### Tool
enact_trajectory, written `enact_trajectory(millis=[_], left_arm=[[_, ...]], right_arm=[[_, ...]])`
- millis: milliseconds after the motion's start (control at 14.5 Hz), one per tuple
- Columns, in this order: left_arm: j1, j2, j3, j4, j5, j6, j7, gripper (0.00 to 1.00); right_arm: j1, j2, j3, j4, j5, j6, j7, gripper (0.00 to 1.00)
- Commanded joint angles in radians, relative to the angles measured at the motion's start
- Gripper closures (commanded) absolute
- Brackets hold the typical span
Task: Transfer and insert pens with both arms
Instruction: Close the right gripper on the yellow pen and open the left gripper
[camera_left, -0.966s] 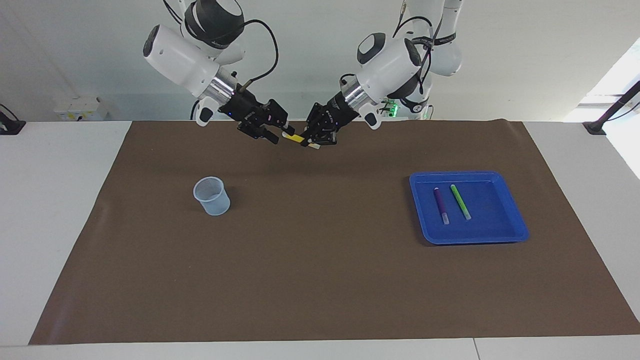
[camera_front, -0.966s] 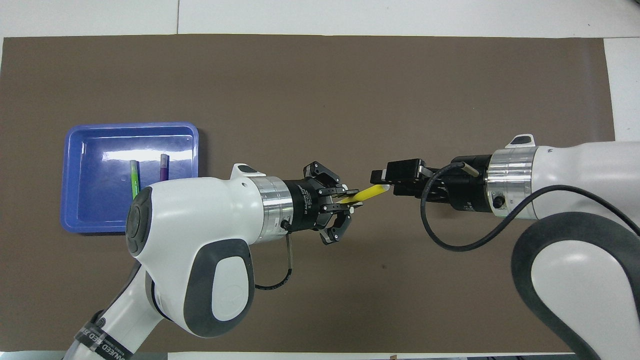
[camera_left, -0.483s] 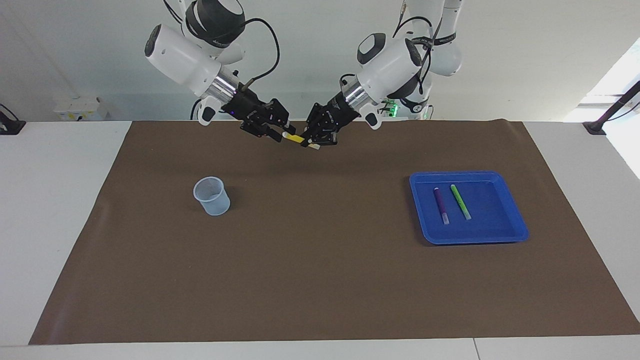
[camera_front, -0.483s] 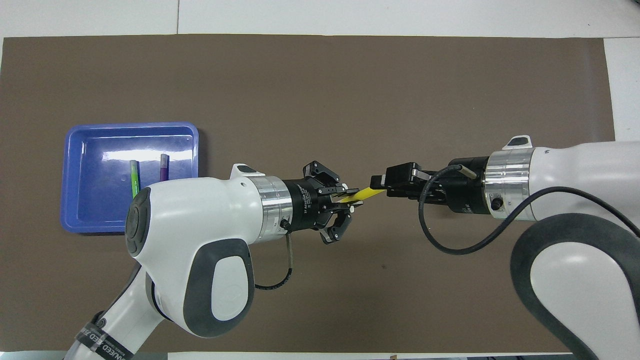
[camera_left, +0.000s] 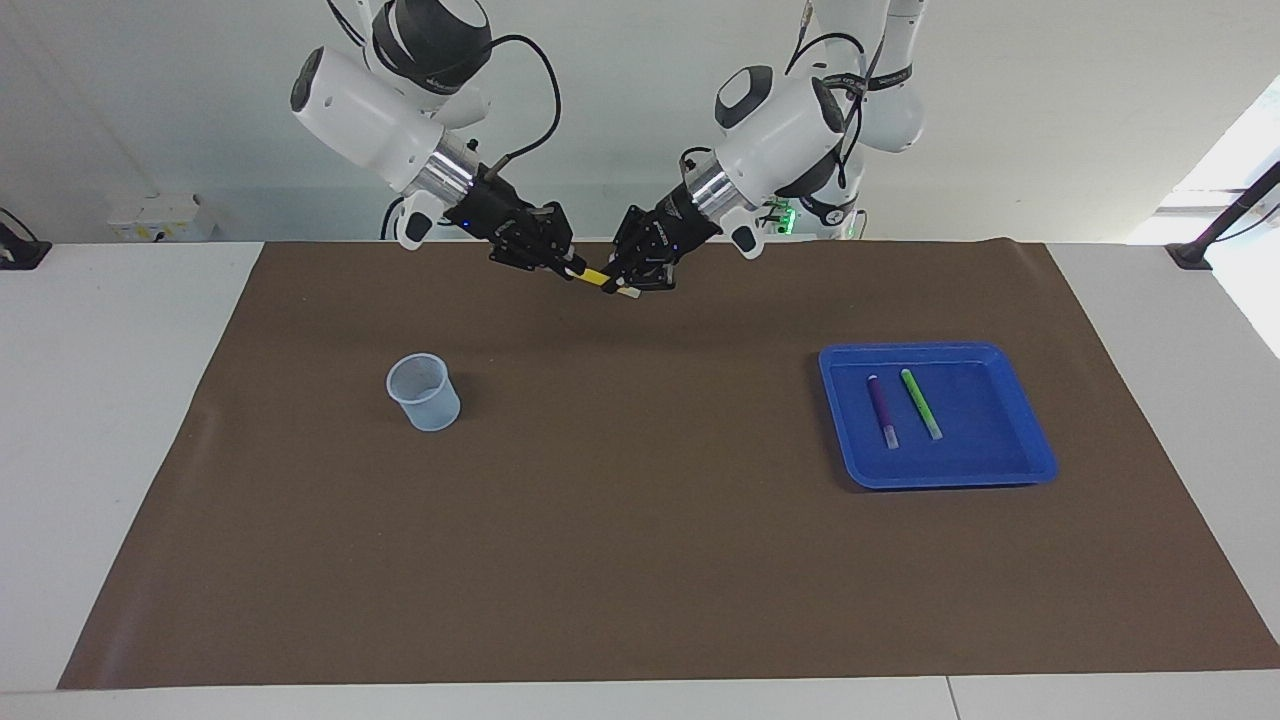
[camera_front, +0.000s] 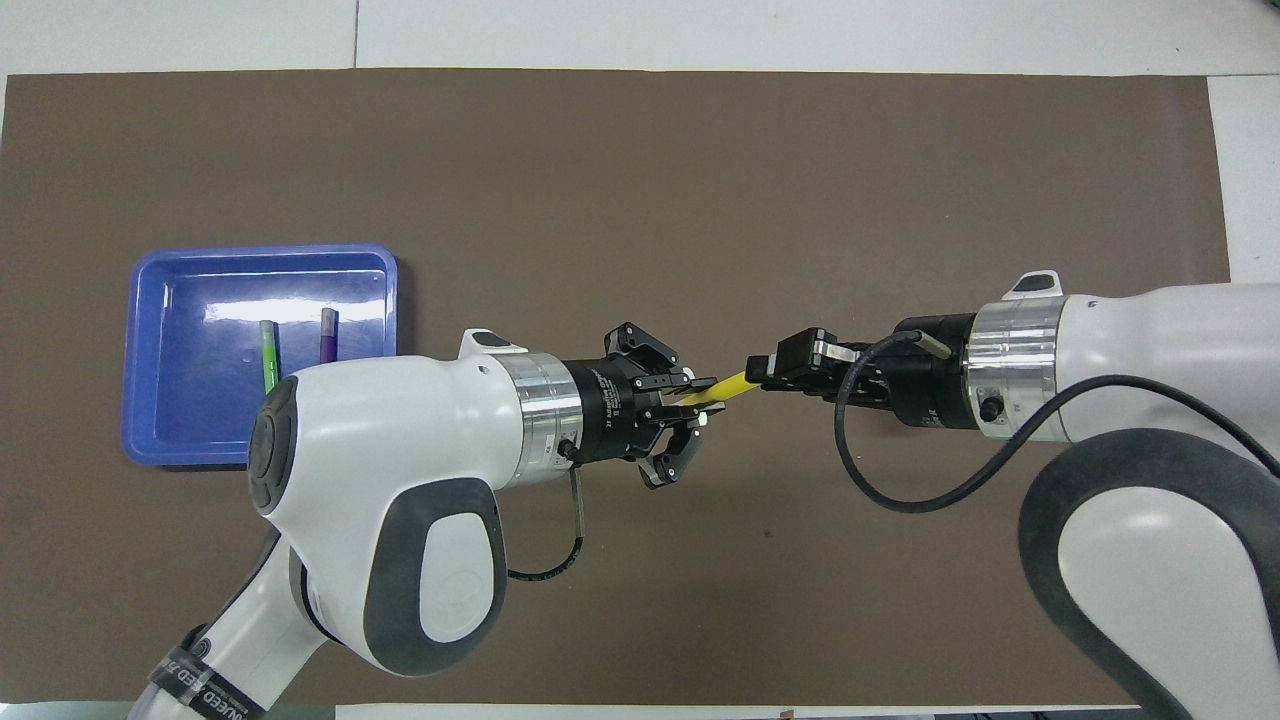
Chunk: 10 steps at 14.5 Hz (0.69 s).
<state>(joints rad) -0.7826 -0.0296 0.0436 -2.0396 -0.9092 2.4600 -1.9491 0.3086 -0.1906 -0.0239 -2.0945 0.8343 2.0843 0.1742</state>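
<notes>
The yellow pen (camera_front: 725, 389) is in both grippers, so my left gripper should open and move back toward the tray (camera_front: 204, 348) before my right gripper takes the pen to the cup.
The yellow pen (camera_left: 595, 277) (camera_front: 722, 388) hangs in the air between both grippers, over the brown mat near the robots. My left gripper (camera_left: 622, 284) (camera_front: 700, 398) is shut on one end of it. My right gripper (camera_left: 570, 268) (camera_front: 758, 374) has its fingers closed on the other end, which they hide. The purple pen (camera_left: 881, 408) (camera_front: 327, 335) and the green pen (camera_left: 920, 402) (camera_front: 268, 350) lie side by side in the blue tray (camera_left: 1000, 468) (camera_front: 260, 252). The left arm partly covers both in the overhead view.
A clear plastic cup (camera_left: 425, 392) stands upright on the brown mat (camera_left: 640, 560) toward the right arm's end. The right arm hides it in the overhead view. The tray sits toward the left arm's end of the table.
My right gripper moved in onto the free end of the yellow pen and its fingers closed on it. The left gripper held still with the pen.
</notes>
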Motion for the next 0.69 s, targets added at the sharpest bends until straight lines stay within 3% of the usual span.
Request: enact_trajectory(millis=[0, 69, 138, 207, 621], left_arm=[[-0.017, -0.029, 0.009, -0.031, -0.033, 0.031, -0.004, 1.0], [-0.017, -0.03, 0.01, -0.031, -0.031, 0.037, -0.004, 1.0], [-0.017, -0.032, 0.01, -0.027, -0.033, 0.039, -0.005, 0.28], [-0.017, -0.038, 0.01, -0.03, -0.033, 0.037, -0.005, 0.0], [-0.006, -0.039, 0.013, -0.03, -0.031, 0.028, 0.002, 0.0]], right_arm=[[0.006, -0.015, 0.007, -0.004, 0.012, -0.012, 0.007, 1.0], [0.004, -0.013, 0.007, -0.002, 0.012, -0.012, 0.008, 1.0], [0.004, -0.013, 0.007, -0.001, 0.012, -0.012, 0.008, 1.0], [0.004, -0.013, 0.007, 0.007, 0.012, -0.012, 0.011, 1.0], [-0.048, 0.009, 0.002, 0.071, -0.016, -0.116, 0.014, 1.0]])
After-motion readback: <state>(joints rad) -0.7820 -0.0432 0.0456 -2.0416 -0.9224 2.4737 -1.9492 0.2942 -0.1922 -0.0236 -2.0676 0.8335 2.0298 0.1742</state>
